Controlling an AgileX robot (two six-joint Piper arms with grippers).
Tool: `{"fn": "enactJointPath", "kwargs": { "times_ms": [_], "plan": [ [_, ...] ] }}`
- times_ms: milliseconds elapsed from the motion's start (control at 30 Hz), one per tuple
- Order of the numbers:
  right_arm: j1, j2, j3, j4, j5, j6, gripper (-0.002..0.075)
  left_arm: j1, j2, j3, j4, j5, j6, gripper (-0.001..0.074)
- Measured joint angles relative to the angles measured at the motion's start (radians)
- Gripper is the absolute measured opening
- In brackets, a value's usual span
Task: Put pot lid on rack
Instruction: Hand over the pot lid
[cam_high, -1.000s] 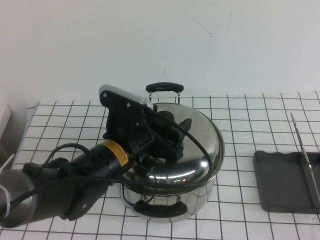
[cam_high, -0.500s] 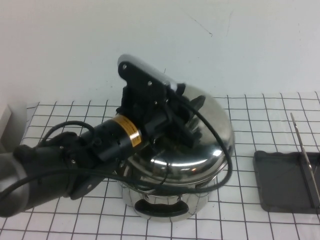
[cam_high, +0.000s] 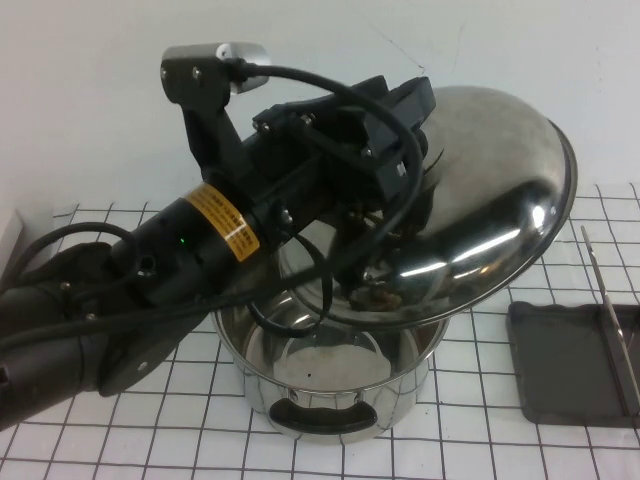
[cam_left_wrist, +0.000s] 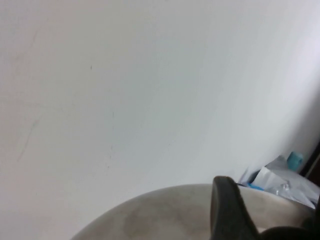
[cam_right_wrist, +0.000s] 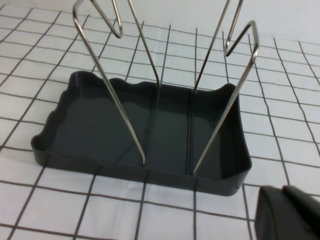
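Observation:
Next, my left gripper turns the pot lid upright, since the lid slants there far from the rack, and presents its rim to my right gripper.
My left gripper is shut on the pot lid at its centre, and the gripper hides the knob. The shiny domed lid hangs tilted in the air, above and to the right of the open steel pot. In the left wrist view the lid's dome shows beside one dark finger. The rack, a dark grey tray with a wire stand, sits on the table at the right edge, apart from the lid. The right wrist view shows the rack close by, with my right gripper just off its corner.
The table has a white cloth with a black grid. The pot's near black handle faces me. A white wall rises behind the table. A pale object lies at the far left edge.
My left gripper has lifted the lid off the pot, raised it and tipped it up toward the right. The pot now stands open. The rack has not moved.

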Motion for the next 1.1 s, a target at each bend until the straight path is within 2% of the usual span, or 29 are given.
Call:
{"fn": "enactJointPath", "kwargs": {
  "times_ms": [300,533,633,767,1000,1100],
  "plan": [
    [0.0,0.0,0.0,0.0,0.0,0.0,-0.0003,0.0,0.022,0.0,-0.023,-0.064,-0.251,0.0314],
    [0.0,0.0,0.0,0.038,-0.008,0.024,-0.0003,0.0,0.148,0.0,-0.033,-0.324,-0.361,0.0314],
    [0.0,0.0,0.002,0.246,-0.027,0.155,-0.0003,0.0,0.223,-0.004,-0.057,-0.376,-0.4,0.0314],
    [0.0,0.0,0.002,0.678,-0.048,0.322,-0.0003,0.0,0.3,-0.006,-0.099,-0.377,-0.499,0.0314],
    [0.0,0.0,0.002,0.889,-0.136,0.328,-0.0003,0.0,0.338,-0.022,-0.108,-0.375,-0.574,0.0314],
    [0.0,0.0,0.002,1.016,-0.147,0.266,-0.0003,0.0,0.338,-0.067,-0.088,-0.375,-0.574,0.0314]
  ]
}}
